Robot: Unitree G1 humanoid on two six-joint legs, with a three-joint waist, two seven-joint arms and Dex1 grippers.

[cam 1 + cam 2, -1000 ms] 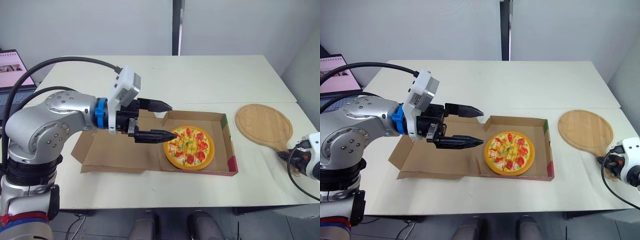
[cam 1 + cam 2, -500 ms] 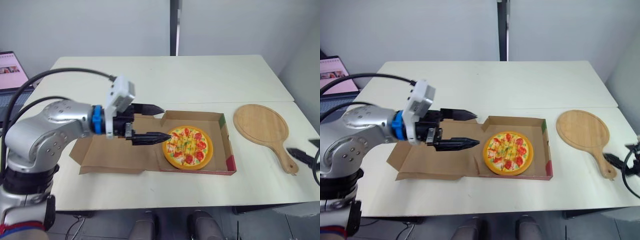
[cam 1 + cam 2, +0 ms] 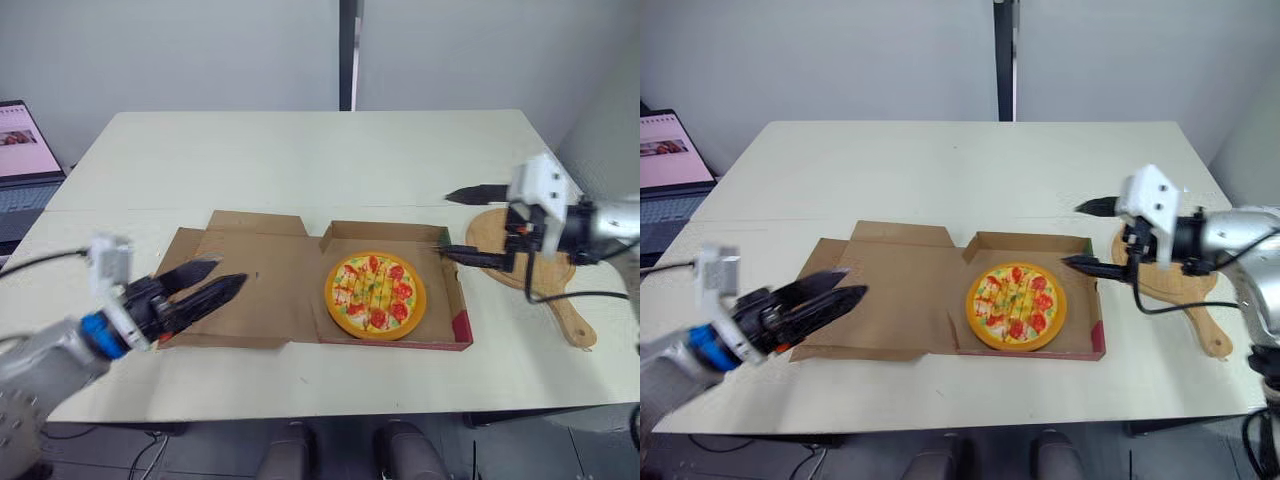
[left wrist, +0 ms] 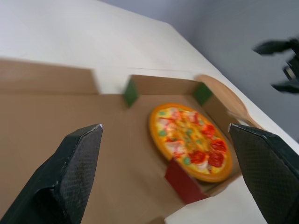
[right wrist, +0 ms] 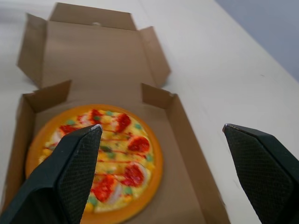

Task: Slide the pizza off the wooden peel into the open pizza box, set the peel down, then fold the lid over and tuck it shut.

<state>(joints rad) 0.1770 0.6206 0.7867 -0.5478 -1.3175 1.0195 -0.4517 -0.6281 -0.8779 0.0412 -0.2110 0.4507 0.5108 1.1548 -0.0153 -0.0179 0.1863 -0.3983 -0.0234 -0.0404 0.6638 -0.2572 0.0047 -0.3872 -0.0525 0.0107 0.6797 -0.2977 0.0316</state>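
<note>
Plain brown faces up on the lid now, with red at the box's corner. The lid's hidden side should come up printed in colour when I fold the lid over.
The pizza lies inside the brown cardboard box, whose lid is spread flat on the table to the left of the base. The round wooden peel rests on the table right of the box, bare. My left gripper hovers open and holds nothing, at the lid's front-left corner, pointing toward the pizza. My right gripper is open and holds nothing, above the box's right wall, between the peel and the pizza.
A laptop sits at the far left beside the table. The white table stretches behind the box. The peel's handle points toward the front right edge.
My left arm has pulled back from above the lid to its front-left corner. My right arm has swung in from the right edge to the box's right wall. The pizza, box and peel stay put.
</note>
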